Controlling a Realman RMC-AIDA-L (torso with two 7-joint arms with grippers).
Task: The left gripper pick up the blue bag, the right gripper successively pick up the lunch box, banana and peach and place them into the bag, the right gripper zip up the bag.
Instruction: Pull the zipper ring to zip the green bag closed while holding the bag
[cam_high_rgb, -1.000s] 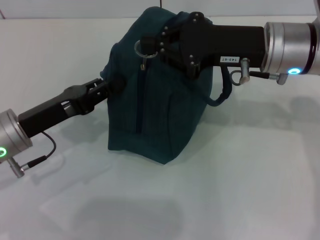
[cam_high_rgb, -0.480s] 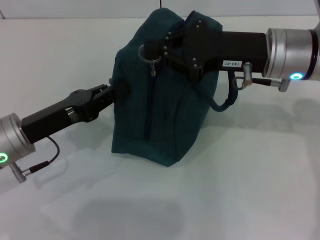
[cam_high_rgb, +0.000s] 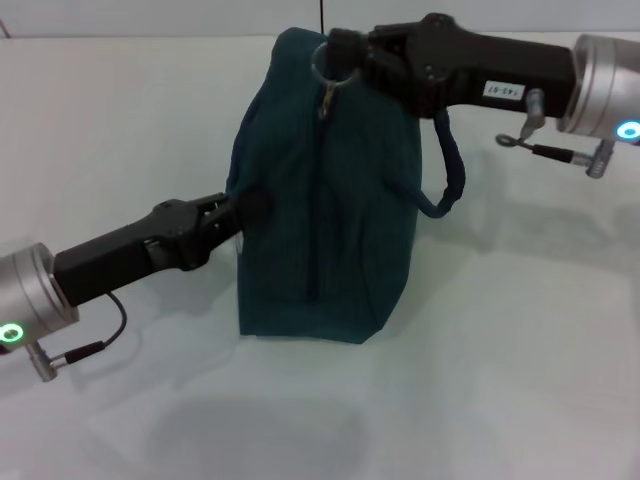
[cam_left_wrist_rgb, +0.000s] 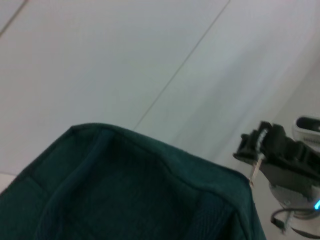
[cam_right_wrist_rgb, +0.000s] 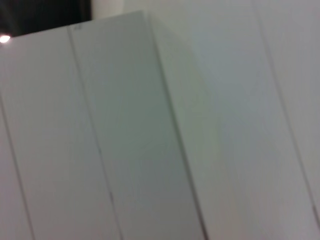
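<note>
I should open my left gripper and steady the bag's top edge (cam_high_rgb: 284, 54) beside the zipper, because the gripper is holding the blue bag's side (cam_high_rgb: 246, 222) far below the ring pull.
The blue bag (cam_high_rgb: 325, 210) stands upright on the white table, its zipper running down the side that faces me. My right gripper (cam_high_rgb: 345, 55) is at the bag's top and is shut on the zipper's ring pull (cam_high_rgb: 325, 70). A navy handle (cam_high_rgb: 450, 175) loops down on the bag's right. My left gripper (cam_high_rgb: 240, 210) is shut on the bag's left side at mid height. The bag's top edge (cam_left_wrist_rgb: 150, 190) shows in the lower part of the left wrist view, with the right gripper (cam_left_wrist_rgb: 265, 147) farther off. The lunch box, banana and peach are out of view.
The white table (cam_high_rgb: 500, 350) spreads around the bag. A pale wall with panel seams (cam_right_wrist_rgb: 150, 130) fills the right wrist view.
The bag has turned and stands more upright. My right gripper has drawn the ring pull up and to the right along the zipper. My left gripper has moved slightly right with the bag.
</note>
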